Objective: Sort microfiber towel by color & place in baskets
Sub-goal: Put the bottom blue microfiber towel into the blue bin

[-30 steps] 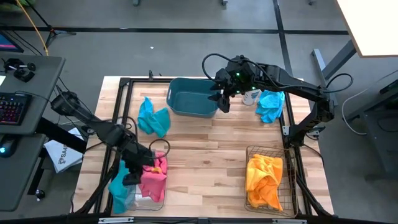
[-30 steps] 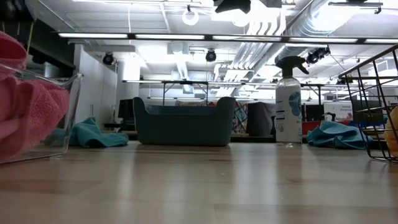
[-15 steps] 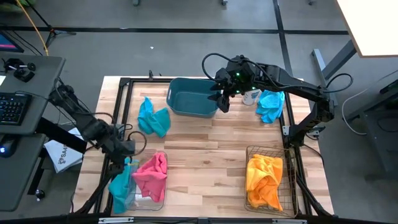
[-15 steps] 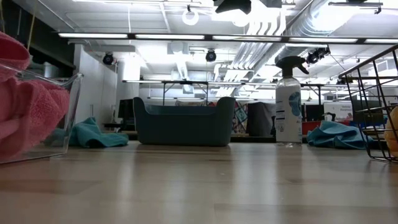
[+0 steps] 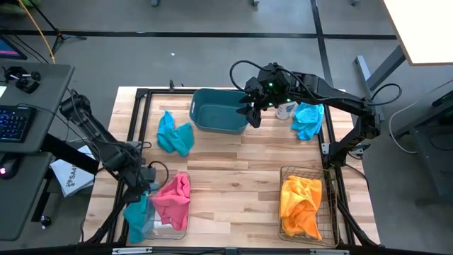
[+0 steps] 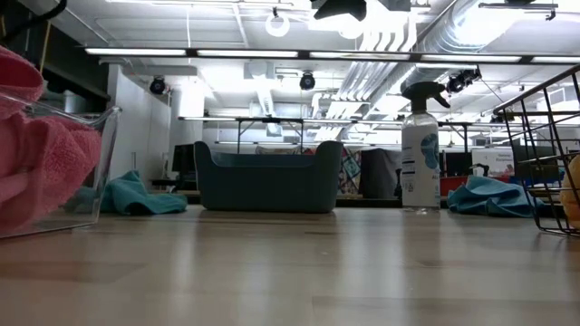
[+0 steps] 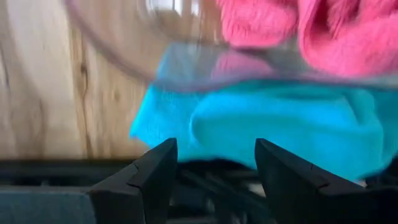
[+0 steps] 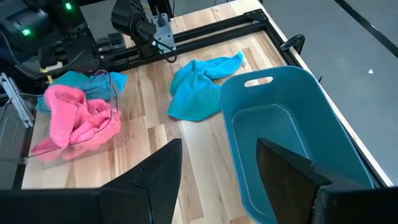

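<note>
The robot's open fingers have the teal towel's edge between them, outside the clear bin, so the left gripper should go on reaching down until it pinches that cloth.
My left gripper is open near the table's left near corner, its fingers just short of a teal towel that lies on the table against the clear bin. A pink towel fills that bin. My right gripper hangs open over the right end of the teal tub. Two more teal towels lie on the table, one left of the tub and one at the far right. An orange towel sits in the wire basket.
A clear spray bottle stands between the tub and the far-right teal towel. A black frame borders the table. Bare wood spans the middle between the bin and the wire basket. A desk with a keyboard stands off the left edge.
My left gripper has drawn back from over the pink towel in the clear bin toward the table's left edge, then come slightly toward the teal towel beside the bin. The pink towel stays in the bin.
</note>
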